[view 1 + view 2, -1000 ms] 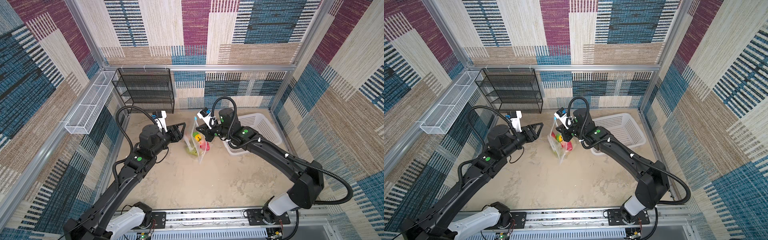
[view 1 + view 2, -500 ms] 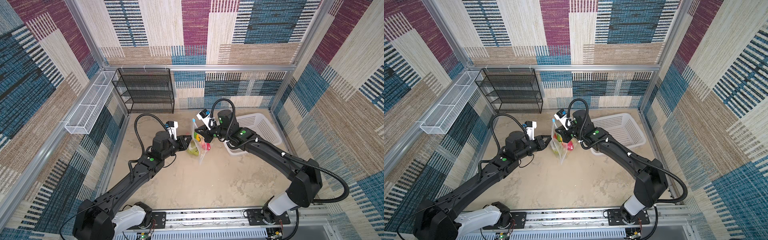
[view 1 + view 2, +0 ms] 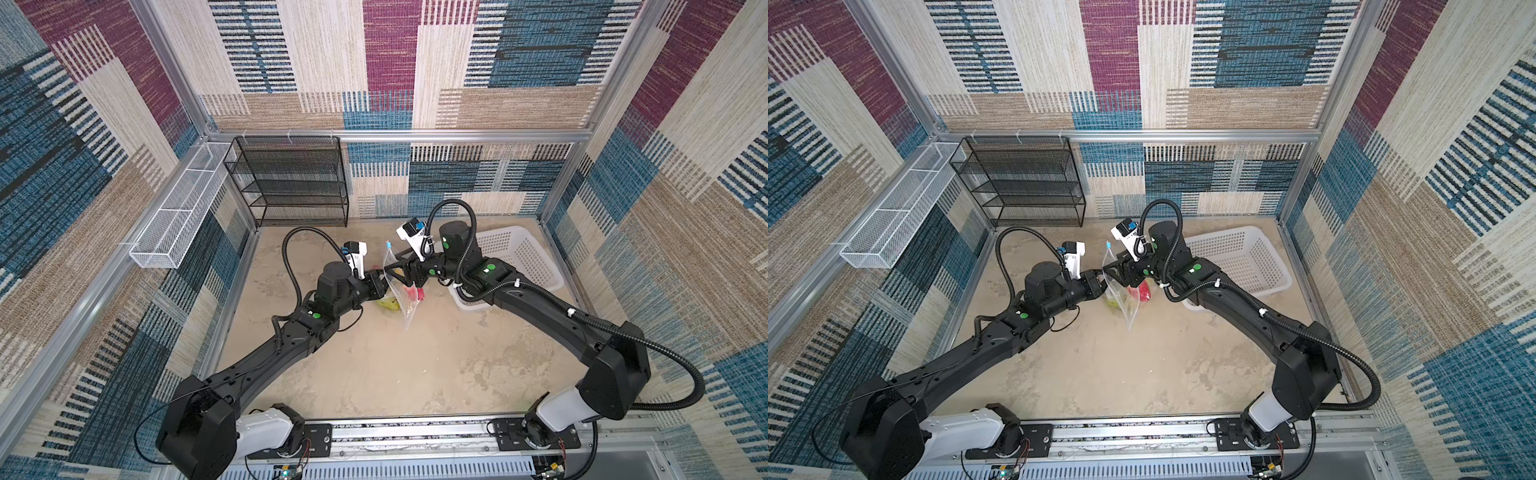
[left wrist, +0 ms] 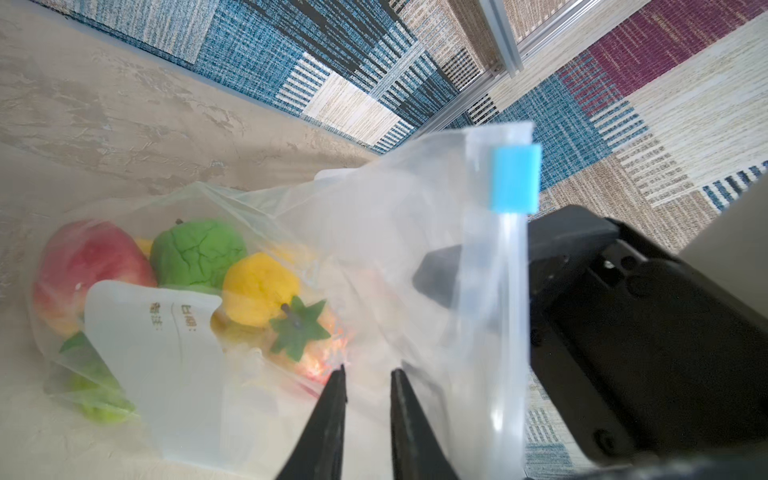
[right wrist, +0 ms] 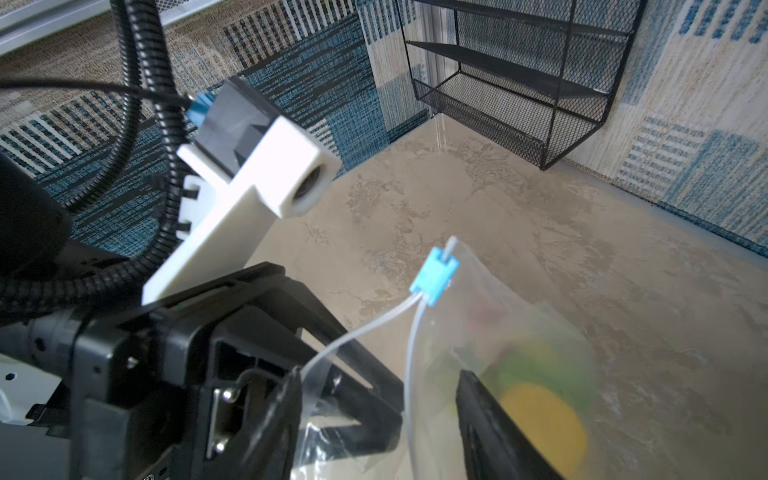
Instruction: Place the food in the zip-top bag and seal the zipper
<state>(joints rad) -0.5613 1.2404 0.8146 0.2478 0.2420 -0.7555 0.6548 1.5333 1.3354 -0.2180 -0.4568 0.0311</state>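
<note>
The lips part below the light-blue slider, so the robot's right gripper should squeeze them together while the left gripper goes from the film to the zipper's top end.
The clear zip-top bag stands on the table between both arms, with its mouth edge upright. The food lies inside it: red, green and yellow pieces. The zipper has its light-blue slider at the top end, and the two lips part below it. My left gripper is at the bag's film, its fingertips still a narrow gap apart. My right gripper is open, its fingers astride the bag's mouth, with one lip draped on a fingertip.
A white perforated basket stands behind the right arm at the back right. A black mesh rack stands against the back wall. A white wire tray hangs on the left wall.
The left arm has swung in to the bag and its jaws have narrowed onto the film. The right gripper has gone from shut on the bag's mouth to open.
</note>
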